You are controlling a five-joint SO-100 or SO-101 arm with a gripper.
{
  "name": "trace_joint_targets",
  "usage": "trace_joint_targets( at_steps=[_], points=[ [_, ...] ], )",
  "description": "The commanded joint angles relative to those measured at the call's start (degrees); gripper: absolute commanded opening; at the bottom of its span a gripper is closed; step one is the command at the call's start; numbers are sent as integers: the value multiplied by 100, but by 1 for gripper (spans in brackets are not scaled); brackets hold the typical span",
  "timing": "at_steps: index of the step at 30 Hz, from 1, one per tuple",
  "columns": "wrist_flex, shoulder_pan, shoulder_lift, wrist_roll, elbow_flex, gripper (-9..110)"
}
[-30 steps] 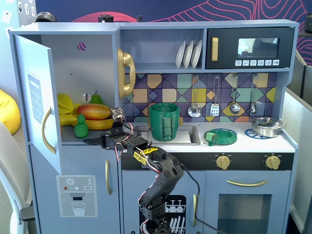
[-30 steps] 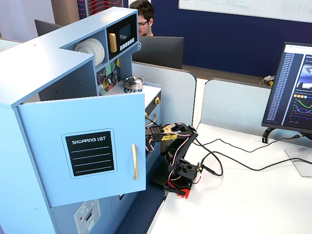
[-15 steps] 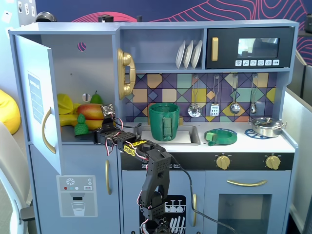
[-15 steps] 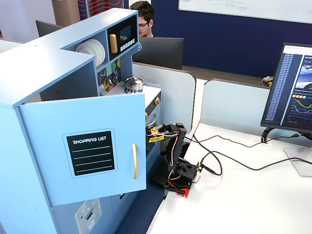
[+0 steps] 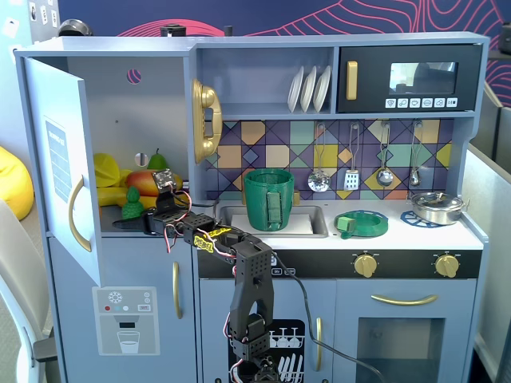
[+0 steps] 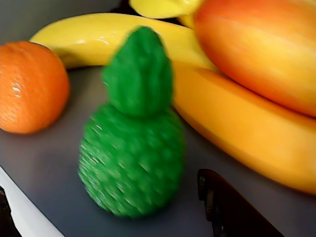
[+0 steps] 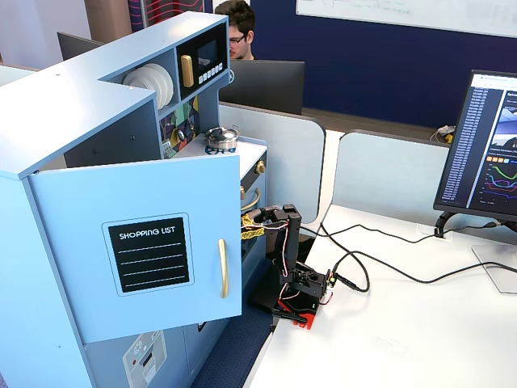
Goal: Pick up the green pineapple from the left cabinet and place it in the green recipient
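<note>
I expect the green pineapple (image 5: 132,204) to end up hidden below the recipient's rim when I place it, because the green recipient's sides (image 5: 268,199) are taller than the pineapple.
The green pineapple (image 6: 133,153) stands upright on the shelf of the left cabinet (image 5: 120,112), whose door is swung open. In a fixed view it shows small at the shelf's front (image 5: 132,204). My gripper (image 6: 103,190) is open, with one dark finger (image 6: 232,210) at the lower right and the other just showing at the lower left edge. The pineapple's base sits between them with gaps on both sides. In a fixed view the gripper (image 5: 144,218) reaches into the cabinet. The green recipient (image 5: 269,198) stands in the sink. The other fixed view's door (image 7: 145,242) hides the gripper.
An orange (image 6: 29,89), bananas (image 6: 237,133) and a mango (image 6: 261,44) crowd close behind the pineapple. A pear (image 5: 157,159) stands at the back. A flat green dish (image 5: 361,223) and a silver pot (image 5: 437,206) sit on the counter.
</note>
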Motion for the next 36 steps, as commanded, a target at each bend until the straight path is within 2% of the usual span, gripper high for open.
trace_joint_targets(
  at_steps=[1, 14, 15, 17, 19, 23, 26, 28, 36],
  points=[
    [-132, -70, -97, -53, -659, 44],
    [-18, 44, -1389, -132, -2232, 42],
    [18, 35, -1433, -176, -2285, 39],
    [202, 35, -1441, -580, -2294, 25],
    [352, 26, -1397, -1002, -2250, 1],
    [387, 26, -1274, -1125, -2276, 0],
    [475, -18, -853, -1318, -2092, 0],
    [650, -97, -281, -1837, -1705, 0],
    [2021, -606, 2856, -2329, 439, 0]
  ],
)
